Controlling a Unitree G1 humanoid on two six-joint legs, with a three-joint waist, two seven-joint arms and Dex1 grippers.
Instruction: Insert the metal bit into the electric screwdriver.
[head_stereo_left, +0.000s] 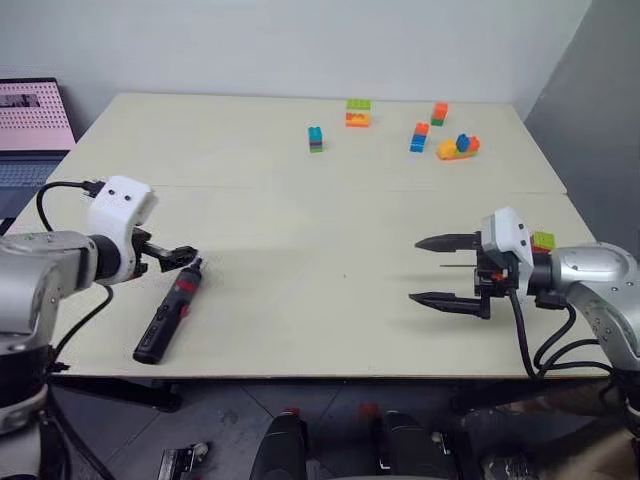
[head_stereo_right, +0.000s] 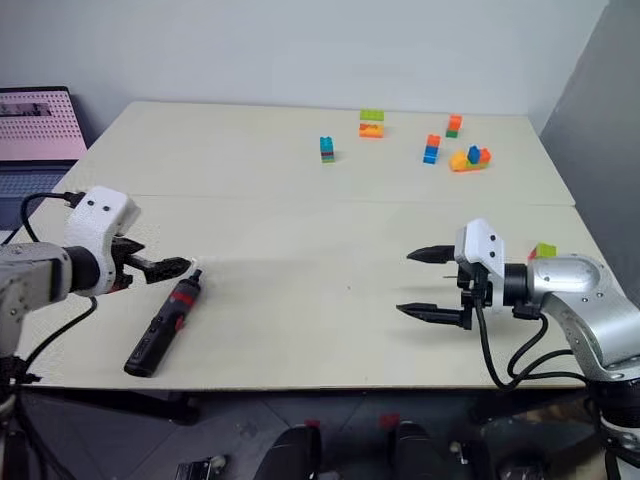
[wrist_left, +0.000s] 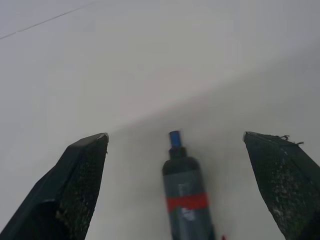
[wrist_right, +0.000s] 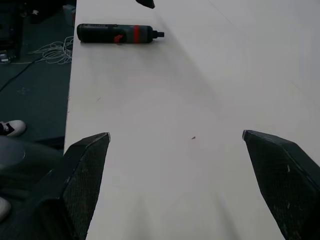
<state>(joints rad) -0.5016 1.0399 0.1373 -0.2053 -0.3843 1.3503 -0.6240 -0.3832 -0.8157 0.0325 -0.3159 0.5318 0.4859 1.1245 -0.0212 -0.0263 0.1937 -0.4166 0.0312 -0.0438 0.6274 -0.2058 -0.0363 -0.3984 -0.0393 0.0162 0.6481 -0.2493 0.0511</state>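
Note:
Most of the metal bit (head_stereo_left: 458, 265) will keep sticking out when I push its end in, because the electric screwdriver's narrow tip (wrist_right: 158, 34) is short.
The electric screwdriver (head_stereo_left: 168, 320) lies flat near the table's front left edge, black with a red band, its narrow tip pointing away from me. My left gripper (head_stereo_left: 185, 257) hovers open just above that tip. In the left wrist view the screwdriver's front end (wrist_left: 186, 195) sits between the spread fingers without touching them. My right gripper (head_stereo_left: 430, 270) is open over the table's right side and points left at the screwdriver (wrist_right: 117, 34). A thin dark line (head_stereo_left: 457, 266) shows between its fingers; whether that is the metal bit I cannot tell.
Several coloured toy blocks (head_stereo_left: 358, 112) stand along the back of the table, with a yellow and blue cluster (head_stereo_left: 458, 147) at the back right. A green block (head_stereo_left: 543, 240) sits behind my right wrist. A laptop (head_stereo_left: 35, 125) stands off the table's left side.

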